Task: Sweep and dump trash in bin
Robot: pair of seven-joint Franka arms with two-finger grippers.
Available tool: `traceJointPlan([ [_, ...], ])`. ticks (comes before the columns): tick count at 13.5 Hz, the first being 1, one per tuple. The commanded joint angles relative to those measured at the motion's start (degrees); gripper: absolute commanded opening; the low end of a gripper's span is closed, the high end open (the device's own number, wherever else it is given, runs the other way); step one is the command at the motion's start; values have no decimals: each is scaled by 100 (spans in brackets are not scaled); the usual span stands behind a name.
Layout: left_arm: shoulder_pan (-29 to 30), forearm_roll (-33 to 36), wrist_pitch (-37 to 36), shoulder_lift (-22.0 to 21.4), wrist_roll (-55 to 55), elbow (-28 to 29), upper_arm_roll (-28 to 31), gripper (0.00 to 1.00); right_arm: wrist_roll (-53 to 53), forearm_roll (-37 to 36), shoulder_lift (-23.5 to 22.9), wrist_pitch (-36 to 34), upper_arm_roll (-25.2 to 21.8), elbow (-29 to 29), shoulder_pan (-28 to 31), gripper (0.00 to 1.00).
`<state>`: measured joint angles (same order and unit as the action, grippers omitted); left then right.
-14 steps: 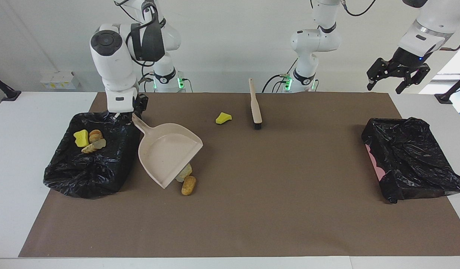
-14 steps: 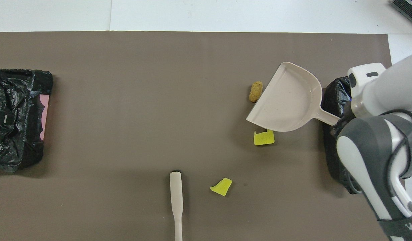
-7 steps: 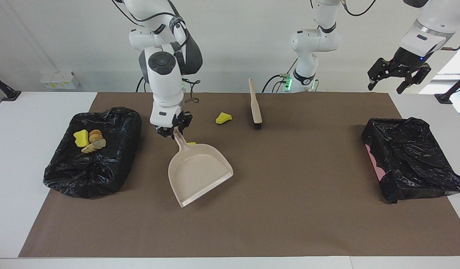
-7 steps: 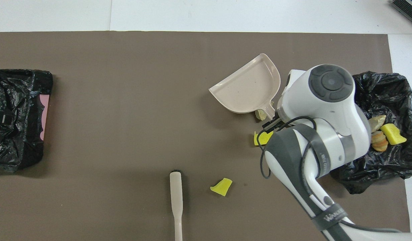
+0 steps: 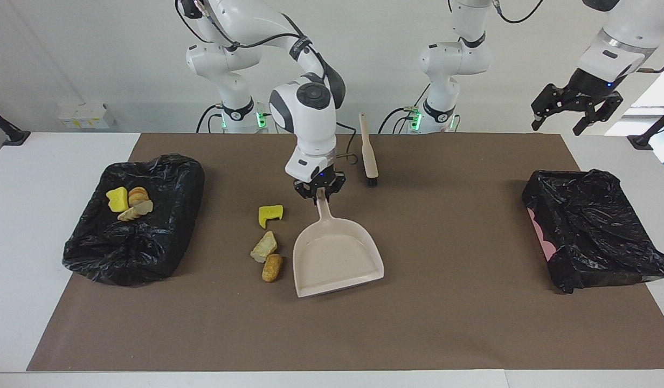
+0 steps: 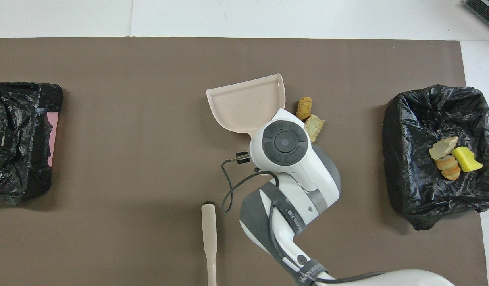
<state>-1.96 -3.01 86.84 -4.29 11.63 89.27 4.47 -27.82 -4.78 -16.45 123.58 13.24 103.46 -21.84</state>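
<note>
The beige dustpan is empty and the mat ahead of the brush is clear. I should go on moving the dustpan there with my right gripper until the dustpan's handle lines up.
My right gripper is shut on the handle of the beige dustpan, over the middle of the mat. The pan's open lip points away from the robots; the pan also shows in the overhead view. Beside the pan, toward the right arm's end, lie a yellow sponge chunk, a tan lump and a golden-brown lump. The black-lined bin at the right arm's end holds more trash. My left gripper waits open, raised at the left arm's end.
The beige brush lies on the mat near the robots, bristles down the mat. A second black-bagged bin stands at the left arm's end. The brown mat covers most of the white table.
My right arm has carried the dustpan from beside the bin to the middle of the mat and turned its lip away from the robots. The tan and brown lumps now show beside it.
</note>
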Motion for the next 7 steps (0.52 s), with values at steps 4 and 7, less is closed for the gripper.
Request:
traceJointPlan([
  [4, -50, 90, 61, -142, 6, 170, -34, 100, -1531, 109, -1174, 122, -23, -1256, -715, 0],
  [7, -15, 90, 61, -142, 6, 170, -25, 100, -1998, 48, -1413, 149, -24, -1434, -822, 0],
])
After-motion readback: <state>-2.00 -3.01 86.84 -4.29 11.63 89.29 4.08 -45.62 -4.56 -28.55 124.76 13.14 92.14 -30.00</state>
